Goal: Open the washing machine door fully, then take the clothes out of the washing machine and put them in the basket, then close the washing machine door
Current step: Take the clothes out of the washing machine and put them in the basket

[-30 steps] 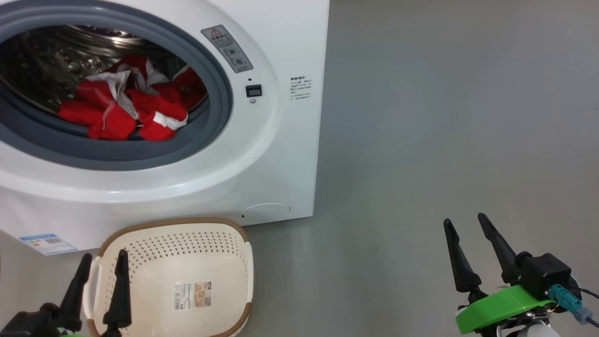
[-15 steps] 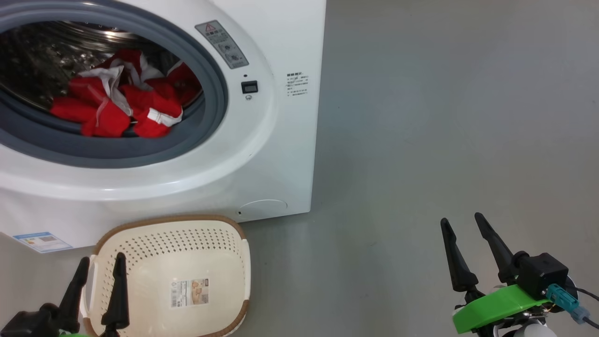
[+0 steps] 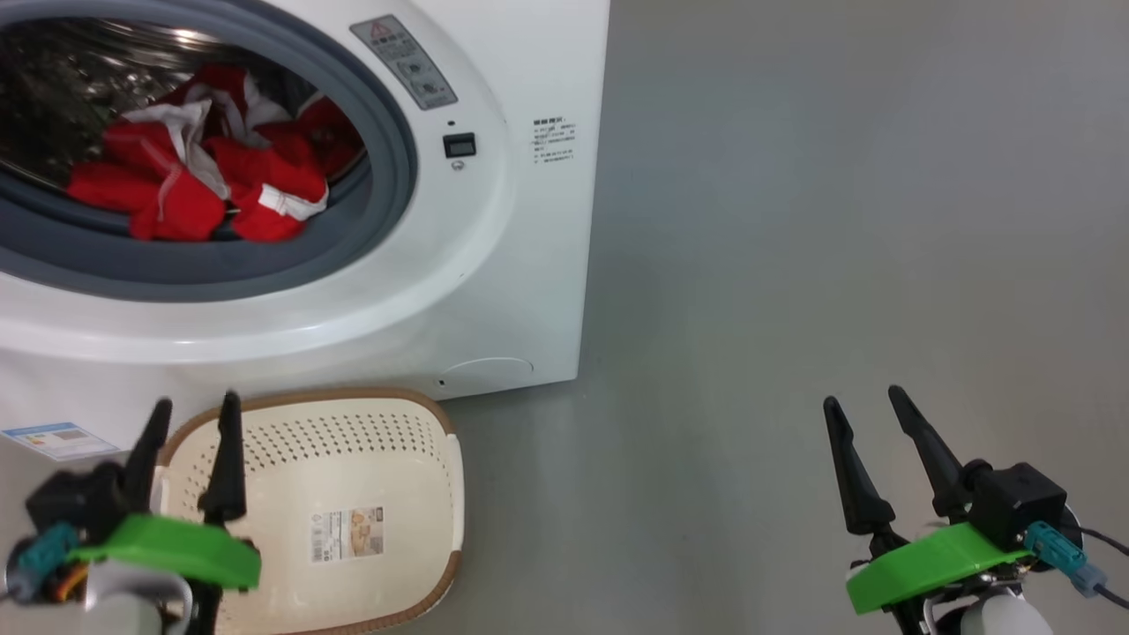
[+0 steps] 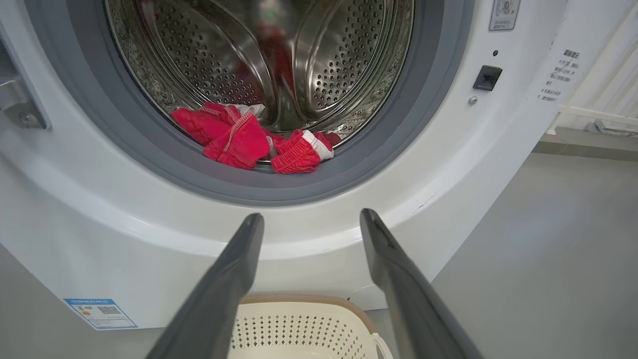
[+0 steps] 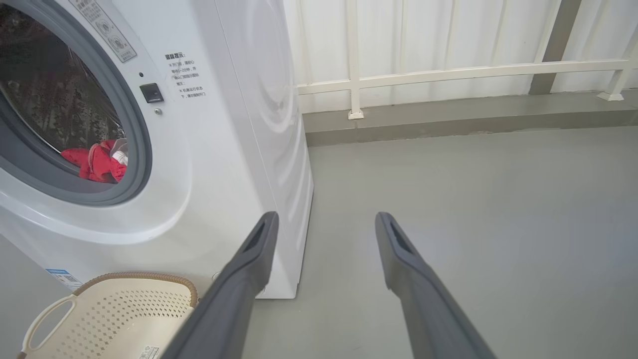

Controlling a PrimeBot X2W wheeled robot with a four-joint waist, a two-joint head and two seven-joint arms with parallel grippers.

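Observation:
My gripper will leave the stitched red fold behind when it pulls the white-banded end of the red clothes (image 3: 281,210), because a gap (image 3: 227,220) separates that end from the stitched red fold.
The white washing machine (image 3: 494,291) stands at the upper left with its mouth uncovered; the washing machine door is out of view. Red clothes (image 3: 176,190) lie at the front of the steel drum against the grey ring, and show in both wrist views (image 4: 239,142) (image 5: 97,162). The cream basket (image 3: 353,401) sits empty on the floor before the machine. My left gripper (image 3: 196,404) hovers open over the basket's left rim, fingers pointing at the machine's front (image 4: 311,217). My right gripper (image 3: 863,399) is open above bare floor at the lower right (image 5: 326,217).
Grey floor (image 3: 838,220) stretches to the right of the machine. A white railing (image 5: 448,75) and a low kerb (image 5: 448,124) run along the back wall. A metal hinge (image 4: 20,107) sits at the left of the machine's mouth.
My left gripper has risen and moved forward; its green wrist mount now shows. The head camera has shifted a little, sliding the scene up and left. The right gripper has held still.

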